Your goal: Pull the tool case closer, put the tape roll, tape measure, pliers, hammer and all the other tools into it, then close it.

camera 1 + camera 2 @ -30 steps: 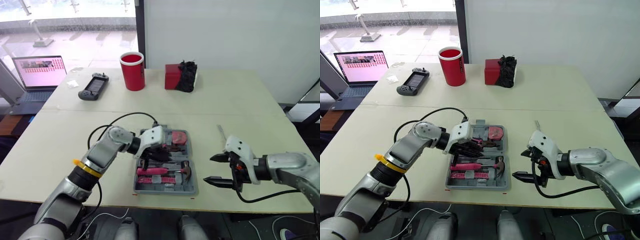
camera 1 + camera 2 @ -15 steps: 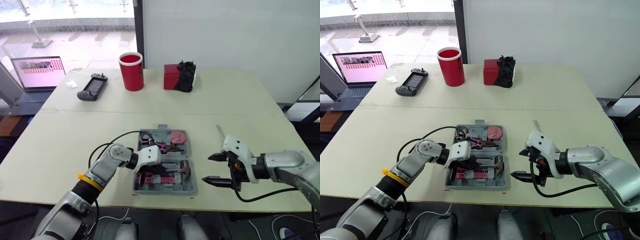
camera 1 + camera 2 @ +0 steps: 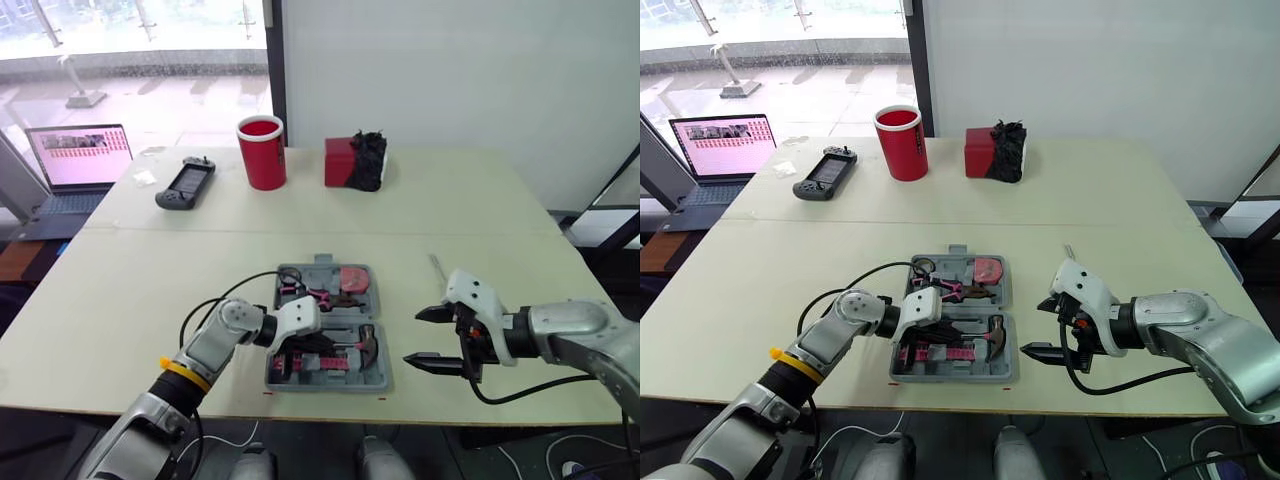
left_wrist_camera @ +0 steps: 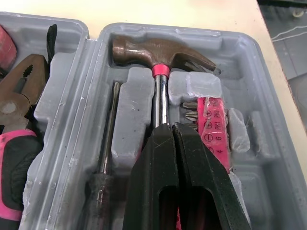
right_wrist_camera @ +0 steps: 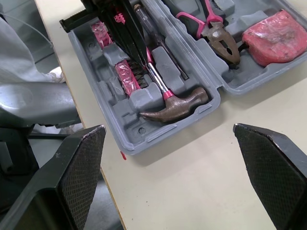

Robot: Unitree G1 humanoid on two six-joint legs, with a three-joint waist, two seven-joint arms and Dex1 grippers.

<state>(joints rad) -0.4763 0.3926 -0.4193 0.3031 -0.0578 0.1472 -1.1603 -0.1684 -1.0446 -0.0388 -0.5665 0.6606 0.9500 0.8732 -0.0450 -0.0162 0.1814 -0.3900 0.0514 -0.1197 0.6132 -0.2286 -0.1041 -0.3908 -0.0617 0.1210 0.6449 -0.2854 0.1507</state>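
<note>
The thin metal piece [image 3: 437,267] goes behind my right gripper [image 3: 470,292] like the stem of a tool, so I should expect a smooth pink handle to be hidden there.
The grey tool case [image 3: 372,308] lies open near the table's front edge. In its near half lie the hammer [image 4: 160,57], a thin screwdriver [image 4: 108,127] and a pink bit pack [image 4: 214,128]. The far half holds the pink-handled pliers [image 5: 218,32] and a red tape measure [image 5: 273,34]. My left gripper [image 4: 172,128] is shut, its tips down on the hammer's shaft just behind the head. My right gripper [image 3: 422,338] hovers wide open just right of the case, with nothing between its fingers.
At the back of the table stand a red cup [image 3: 262,153] and a red box with a black bundle [image 3: 352,160]. A game controller [image 3: 186,182] and a laptop [image 3: 80,160] are back left. A thin metal piece [image 3: 437,266] lies right of the case.
My left gripper has come down onto the hammer's shaft. The camera has shifted a little. The right gripper has stayed put.
</note>
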